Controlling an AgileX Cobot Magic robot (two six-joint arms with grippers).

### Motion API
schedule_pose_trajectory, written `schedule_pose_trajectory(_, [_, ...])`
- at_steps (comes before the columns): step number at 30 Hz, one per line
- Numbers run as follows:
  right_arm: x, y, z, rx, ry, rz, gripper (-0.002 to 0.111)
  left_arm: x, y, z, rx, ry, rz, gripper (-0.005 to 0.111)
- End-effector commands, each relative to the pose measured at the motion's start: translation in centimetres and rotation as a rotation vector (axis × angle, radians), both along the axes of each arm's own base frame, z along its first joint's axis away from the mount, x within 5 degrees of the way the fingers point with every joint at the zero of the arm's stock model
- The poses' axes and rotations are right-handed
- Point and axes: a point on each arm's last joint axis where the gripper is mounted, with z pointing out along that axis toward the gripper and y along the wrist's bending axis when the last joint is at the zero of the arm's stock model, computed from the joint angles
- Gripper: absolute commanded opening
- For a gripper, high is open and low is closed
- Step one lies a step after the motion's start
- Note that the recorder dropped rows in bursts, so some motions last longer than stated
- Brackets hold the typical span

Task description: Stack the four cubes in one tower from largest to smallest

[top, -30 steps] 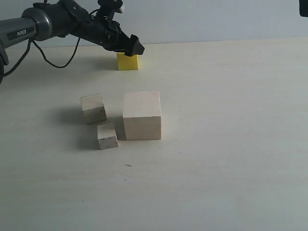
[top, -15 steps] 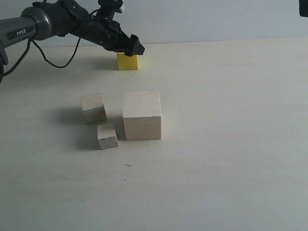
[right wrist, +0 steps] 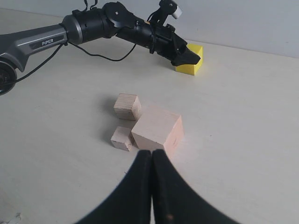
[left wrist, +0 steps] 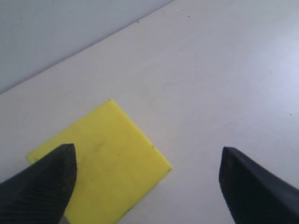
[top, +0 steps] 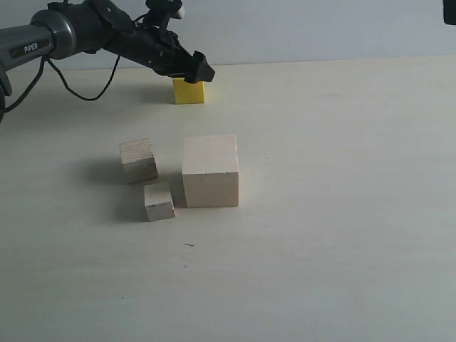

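Observation:
The yellow cube (top: 189, 91) is standing by itself on clear tabletop (top: 246, 89), so it will slide sideways and turn crooked when the robot's left gripper pushes its side.
The bright yellow cube (top: 189, 92) stands alone at the back of the table. My left gripper (top: 202, 70) hovers just above it, open. In the left wrist view the yellow cube (left wrist: 107, 158) lies off-centre between the wide jaws of the left gripper (left wrist: 147, 154), and one fingertip (left wrist: 51, 177) overlaps its edge. The large pale cube (top: 209, 171) sits mid-table, the layered plywood cube (top: 138, 159) to its left and the smallest pale cube (top: 159, 201) in front of that. My right gripper (right wrist: 152, 156) is shut and empty, well back from the large cube (right wrist: 158, 130).
The pale tabletop (top: 342, 214) stretches bare to the right and front of the cubes. A grey wall (top: 320, 28) rises behind the table's far edge. The left arm's cable (top: 78, 89) hangs over the table at the back left.

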Motion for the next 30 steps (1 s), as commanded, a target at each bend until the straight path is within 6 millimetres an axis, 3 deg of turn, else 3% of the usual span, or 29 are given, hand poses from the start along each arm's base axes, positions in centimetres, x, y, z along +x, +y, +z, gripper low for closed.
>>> schedule_pose_trajectory(1, [0.0, 0.0, 0.0, 0.01, -0.008, -0.004, 0.0, -0.7, -0.3, -0.6, 0.006, 0.065, -0.034, 0.079])
schedule_pose_trajectory(11, [0.0, 0.0, 0.0, 0.01, -0.008, -0.004, 0.0, -0.7, 0.0, 2.9, 0.05, -0.02, -0.047, 0.079])
schedule_pose_trajectory(21, [0.0, 0.0, 0.0, 0.006, -0.006, -0.003, 0.0, -0.5, 0.8, 2.8, 0.126, -0.021, 0.009, 0.079])
schedule_pose_trajectory(30, [0.0, 0.0, 0.0, 0.006, -0.006, -0.003, 0.0, -0.3, 0.8, 2.9, 0.09, -0.016, 0.057, 0.079])
